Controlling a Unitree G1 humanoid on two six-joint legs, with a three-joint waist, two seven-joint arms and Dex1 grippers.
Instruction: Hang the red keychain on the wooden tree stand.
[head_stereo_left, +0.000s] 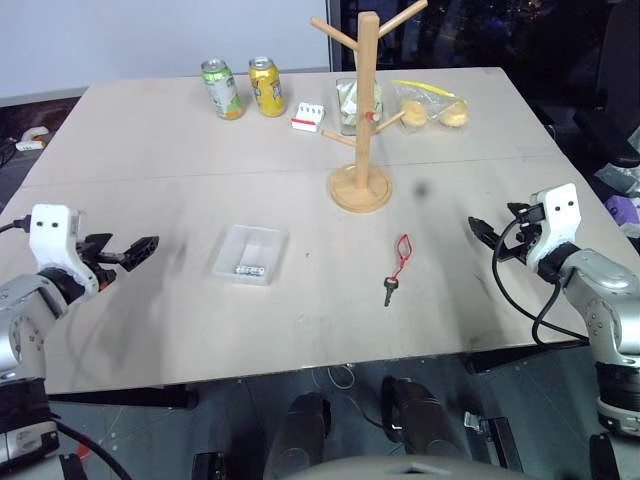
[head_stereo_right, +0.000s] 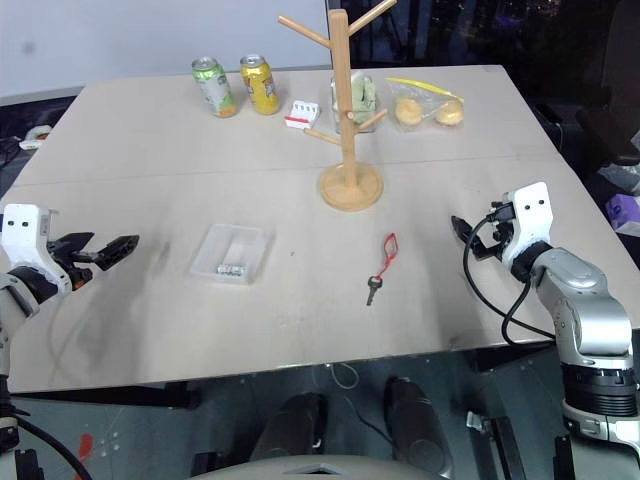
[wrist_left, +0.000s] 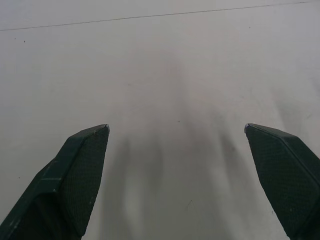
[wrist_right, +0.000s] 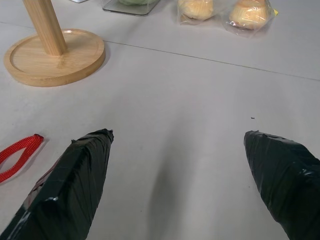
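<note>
The cord's loop (head_stereo_left: 404, 246) is spread wide open, so I expect the red keychain (head_stereo_left: 397, 269) will keep its loop open and sticking out when I lift it.
The red keychain (head_stereo_left: 399, 264) lies flat on the table, right of centre, its small dark key toward the near edge. The wooden tree stand (head_stereo_left: 366, 110) rises upright on its round base behind it, with bare pegs. My right gripper (head_stereo_left: 482, 233) hovers open to the right of the keychain, a hand's width away. In the right wrist view the cord's loop (wrist_right: 18, 152) shows beside one finger and the stand's base (wrist_right: 55, 57) lies ahead. My left gripper (head_stereo_left: 138, 252) is open over bare table at the far left, with nothing between its fingers (wrist_left: 82, 165).
A clear plastic tray (head_stereo_left: 250, 243) holding small items sits left of centre. At the back stand a green can (head_stereo_left: 222, 88) and a yellow can (head_stereo_left: 266, 86), with a small white box (head_stereo_left: 307, 117), a clear container (head_stereo_left: 348, 108) and bagged buns (head_stereo_left: 436, 108).
</note>
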